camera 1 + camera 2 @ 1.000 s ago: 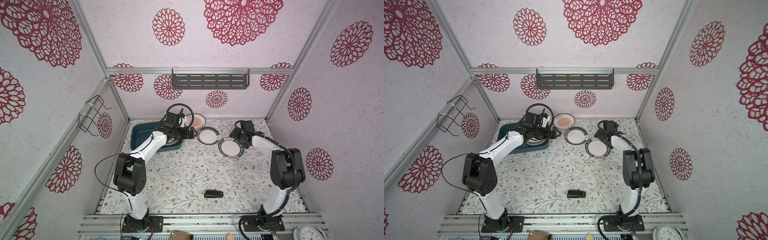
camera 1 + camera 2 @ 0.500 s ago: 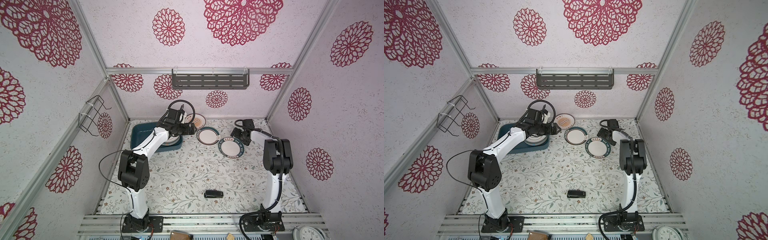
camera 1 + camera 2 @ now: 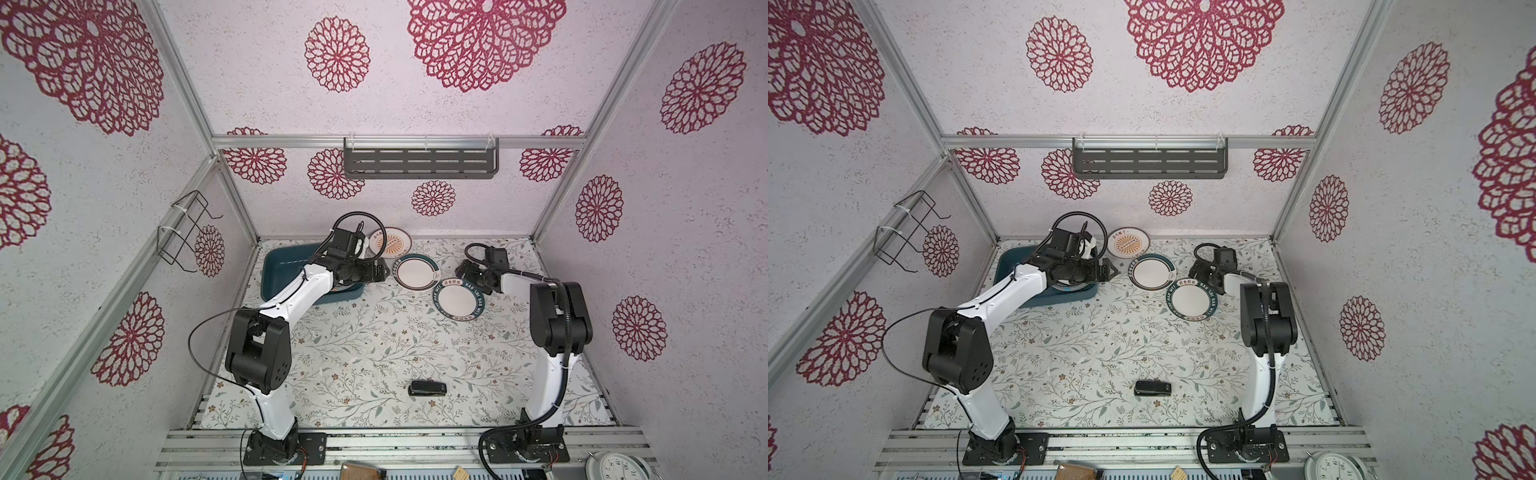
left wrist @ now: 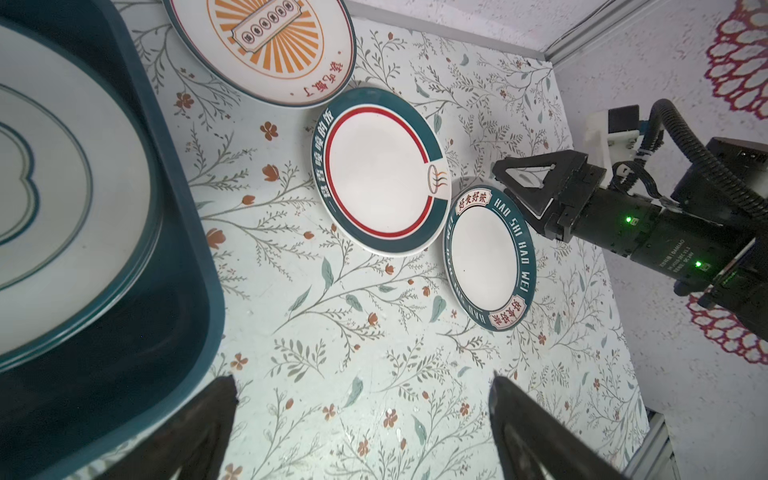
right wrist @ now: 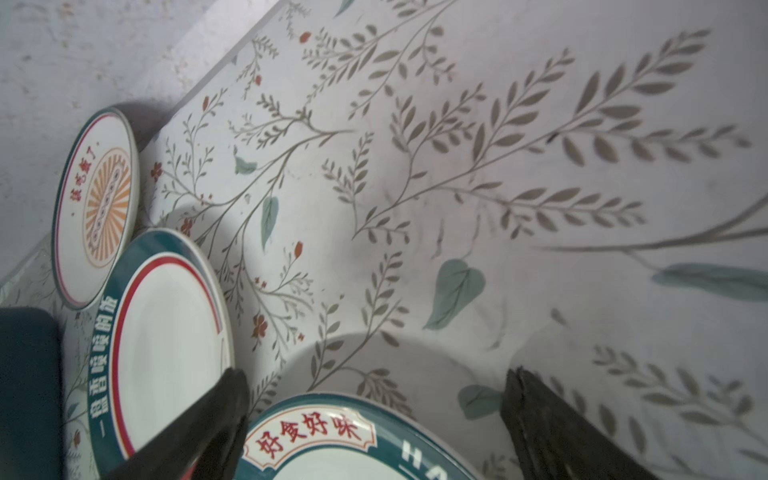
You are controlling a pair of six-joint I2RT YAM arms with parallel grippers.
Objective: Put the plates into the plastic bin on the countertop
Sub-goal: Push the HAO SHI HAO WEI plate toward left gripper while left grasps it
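The lettered plate [image 3: 458, 299] will come to lie flat on the white plates [image 4: 68, 188] when I lower it, because they form a level stack with their wide top uncovered.
The teal plastic bin [image 3: 286, 266] sits at the back left of the countertop [image 3: 374, 345] and holds a stack of white plates [image 4: 62, 199]. Three more plates lie on the countertop: a sunburst one [image 3: 390, 242], a red-ringed teal one [image 3: 415, 271] and a lettered teal one [image 3: 459, 299]. My left gripper [image 4: 363, 380] is open and empty, just past the bin's right wall, above bare countertop. My right gripper [image 5: 376, 374] is open and low at the lettered plate [image 5: 332, 440], whose far rim shows between the fingers.
A small black object [image 3: 427, 388] lies near the countertop's front edge. A grey slotted shelf [image 3: 419, 163] hangs on the back wall and a wire rack [image 3: 183, 232] on the left wall. A white clock [image 3: 615, 467] sits outside the front rail.
The right gripper has edged left toward the lettered plate while its arm shifted posture. The left arm has shifted only slightly by the bin. Both grippers have stayed open.
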